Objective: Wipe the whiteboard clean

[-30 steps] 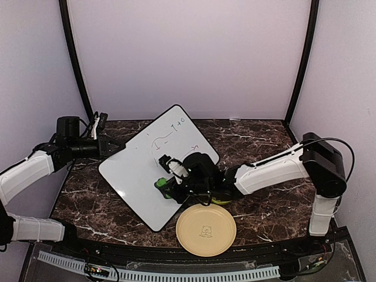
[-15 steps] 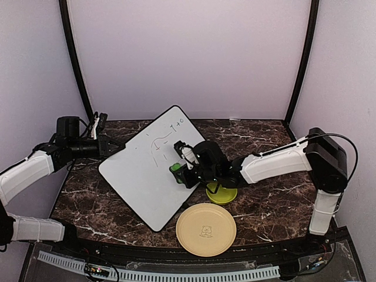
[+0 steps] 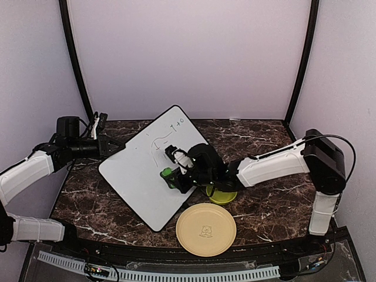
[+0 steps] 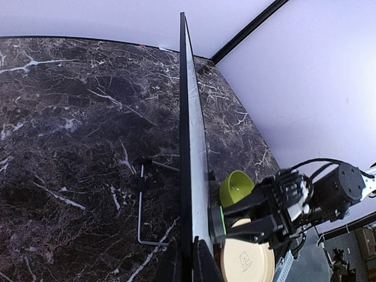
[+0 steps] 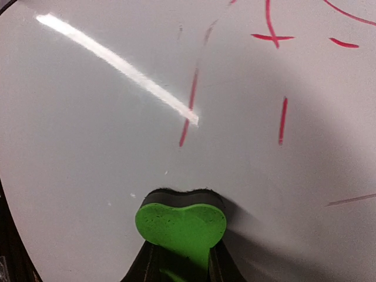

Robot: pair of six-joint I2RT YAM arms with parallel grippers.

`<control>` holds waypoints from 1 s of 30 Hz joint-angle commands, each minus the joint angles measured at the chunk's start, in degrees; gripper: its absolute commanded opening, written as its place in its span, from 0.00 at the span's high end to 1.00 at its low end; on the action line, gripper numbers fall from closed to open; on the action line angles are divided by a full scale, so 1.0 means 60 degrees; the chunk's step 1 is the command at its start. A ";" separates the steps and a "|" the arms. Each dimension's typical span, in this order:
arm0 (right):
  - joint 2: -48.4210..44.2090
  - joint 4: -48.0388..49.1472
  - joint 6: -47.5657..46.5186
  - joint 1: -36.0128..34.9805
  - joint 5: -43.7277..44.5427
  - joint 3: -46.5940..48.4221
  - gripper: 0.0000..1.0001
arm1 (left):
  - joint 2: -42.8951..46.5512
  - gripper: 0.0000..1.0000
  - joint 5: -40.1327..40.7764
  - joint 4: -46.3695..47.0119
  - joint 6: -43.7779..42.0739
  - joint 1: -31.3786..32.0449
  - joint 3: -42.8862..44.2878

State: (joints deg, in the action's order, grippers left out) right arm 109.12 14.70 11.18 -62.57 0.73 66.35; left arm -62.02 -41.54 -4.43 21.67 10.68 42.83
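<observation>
I should sweep my right gripper back over a faint stroke [image 5: 352, 200] that is still there between the eraser and the board's bowl-side edge. I should do this before I wipe the red strokes [image 5: 282, 120].
The whiteboard [image 3: 138, 176] stands tilted up off the table, white with a thin black rim, with red marker strokes [image 5: 191, 106] on its upper part. My left gripper [image 3: 109, 147] is shut on its left edge; the left wrist view shows the board edge-on [image 4: 187, 135] between those fingers [image 4: 202, 264]. My right gripper [image 3: 174, 177] is shut on a green heart-shaped eraser [image 5: 181, 222]. Its black felt face presses flat against the board [image 5: 100, 158], just below the red strokes. From the top view the eraser [image 3: 167, 174] sits near the board's middle.
A lime green bowl [image 3: 222, 195] rests on the dark marble table [image 3: 264, 202] under my right arm. A round beige plate [image 3: 206, 229] lies near the front edge. A thin metal stand wire [image 4: 141, 205] lies on the table behind the board.
My right gripper swept the eraser up and to the right over the board, then came back a little down and left. The left gripper and the board stayed still.
</observation>
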 commanded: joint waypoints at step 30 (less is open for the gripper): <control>0.0591 -0.0977 0.0578 0.3061 -0.0663 0.1079 1.00 | -0.0053 1.00 -0.0054 -0.0315 -0.0545 0.0242 -0.0024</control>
State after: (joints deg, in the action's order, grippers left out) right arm 109.97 9.67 15.33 -43.38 -2.17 69.19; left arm -62.02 -40.73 -4.60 22.72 10.79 42.83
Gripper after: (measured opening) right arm 0.204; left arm 0.072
